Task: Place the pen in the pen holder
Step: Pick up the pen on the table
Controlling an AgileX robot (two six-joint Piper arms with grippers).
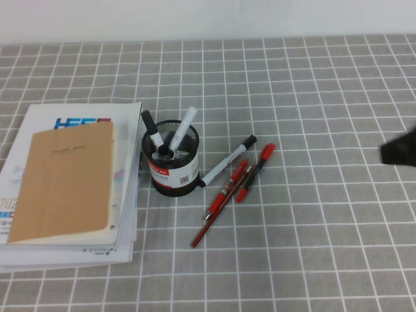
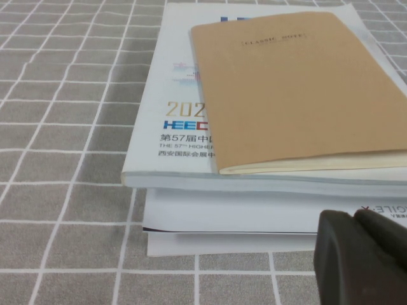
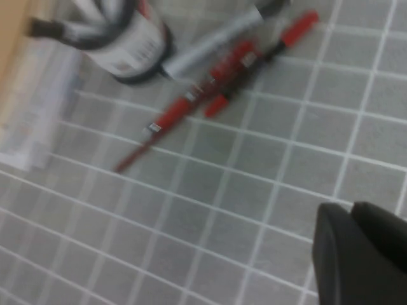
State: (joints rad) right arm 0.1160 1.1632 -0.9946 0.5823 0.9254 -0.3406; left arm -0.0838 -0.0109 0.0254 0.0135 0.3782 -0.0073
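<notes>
The pen's red cap (image 1: 267, 155) lies clear of the click pen, so the robot's right gripper should keep heading there until its fingers are on either side of the pen's black body (image 1: 257, 171) next to the red cap.
The pen (image 1: 255, 171), short with a red cap, black barrel and red tail, lies on the grey checked cloth to the right of the pen holder (image 1: 171, 170). The holder is a black mesh cup with a white and red label, and it holds markers. In the right wrist view the pen (image 3: 273, 47) and the holder (image 3: 127, 51) are well ahead of my right gripper (image 3: 351, 213), which is shut and empty. In the high view the right gripper (image 1: 400, 151) is at the far right edge. My left gripper (image 2: 353, 219) is shut and empty beside the book stack.
A long red click pen (image 1: 220, 203) and a white marker with a black cap (image 1: 227, 160) lie right beside the pen. A stack of books with a tan notebook (image 1: 68, 182) on top lies left of the holder, also in the left wrist view (image 2: 292, 89).
</notes>
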